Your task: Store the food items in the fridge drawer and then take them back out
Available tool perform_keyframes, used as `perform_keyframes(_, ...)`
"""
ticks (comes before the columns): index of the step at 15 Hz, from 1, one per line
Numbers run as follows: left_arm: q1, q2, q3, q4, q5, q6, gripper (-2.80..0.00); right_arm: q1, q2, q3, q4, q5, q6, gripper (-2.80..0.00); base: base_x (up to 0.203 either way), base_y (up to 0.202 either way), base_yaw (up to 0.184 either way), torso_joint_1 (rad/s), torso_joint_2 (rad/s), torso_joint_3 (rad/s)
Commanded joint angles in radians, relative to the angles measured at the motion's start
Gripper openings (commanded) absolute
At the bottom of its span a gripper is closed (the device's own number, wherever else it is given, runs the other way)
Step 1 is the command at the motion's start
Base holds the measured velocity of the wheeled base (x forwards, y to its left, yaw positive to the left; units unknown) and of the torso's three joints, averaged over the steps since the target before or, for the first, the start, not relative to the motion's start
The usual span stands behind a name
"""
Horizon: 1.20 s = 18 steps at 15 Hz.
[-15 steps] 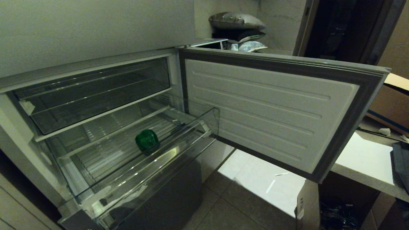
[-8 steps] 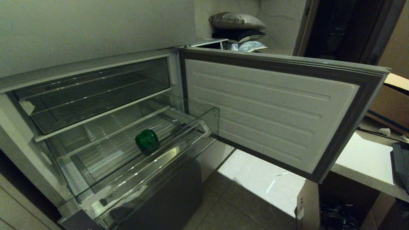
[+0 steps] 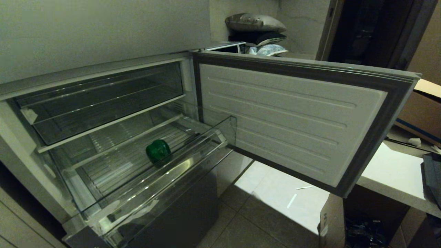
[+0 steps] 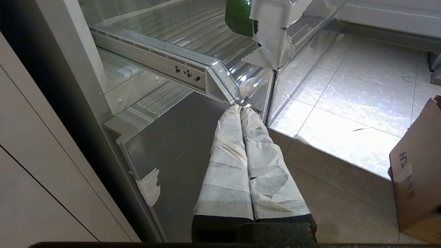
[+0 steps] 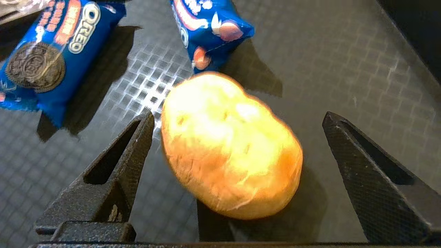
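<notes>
My gripper will push the fridge drawer (image 3: pixel 165 177), and the drawer will then slide straight in with the green bell pepper, because open space (image 3: pixel 118 134) shows under the upper bin.
A glossy green bell pepper (image 3: pixel 158 151) lies on the ribbed floor of the pulled-out clear fridge drawer (image 3: pixel 179 168), close behind its front lip. Neither arm shows in the head view. In the left wrist view the pepper (image 4: pixel 238 13) sits in the drawer (image 4: pixel 155 62), and my left gripper (image 4: pixel 240 109), wrapped in white tape, is shut and empty just below the drawer's front corner. In the right wrist view a tan-orange oval lump (image 5: pixel 229 144) rests on a dark textured surface. My right gripper (image 5: pixel 239 115) is open, with one finger on each side of the lump and not touching it.
Two blue Oreo packs (image 5: pixel 44 58) (image 5: pixel 210 27) lie just beyond the lump. The fridge door (image 3: pixel 293 113) stands wide open to the right. A shallower clear bin (image 3: pixel 103 100) sits above the drawer. A cardboard box (image 3: pixel 330 220) and a white counter (image 3: pixel 392 172) are at the right.
</notes>
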Motion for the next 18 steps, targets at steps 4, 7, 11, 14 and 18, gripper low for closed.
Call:
perform_keyframes(4,0.000,0.000,0.000,0.000,0.001,0.000,-2.80,-0.001,0.040,-0.009,-0.003,0.009,0.000,0.00,0.000,0.000,0.000,0.000,0.00,0.000)
perform_keyframes(7,0.000,0.000,0.000,0.000,0.001,0.000,-2.80,-0.001,0.038,-0.008,-0.001,0.023,0.002,-2.80,0.000,0.000,0.000,0.000,0.00,0.000)
perform_keyframes(11,0.000,0.000,0.000,0.000,0.001,0.000,-2.80,-0.002,0.004,-0.002,0.035,0.040,0.004,-2.80,0.000,0.000,0.000,0.000,0.00,0.000)
perform_keyframes(14,0.000,0.000,0.000,0.000,0.001,0.000,-2.80,-0.002,-0.158,0.068,0.062,0.086,0.005,-2.80,0.000,0.000,0.000,0.000,0.00,0.000)
perform_keyframes(18,0.000,0.000,0.000,0.000,0.001,0.000,-2.80,0.057,-0.576,0.342,0.075,0.158,-0.026,-2.80,0.000,0.000,0.000,0.000,0.00,0.000)
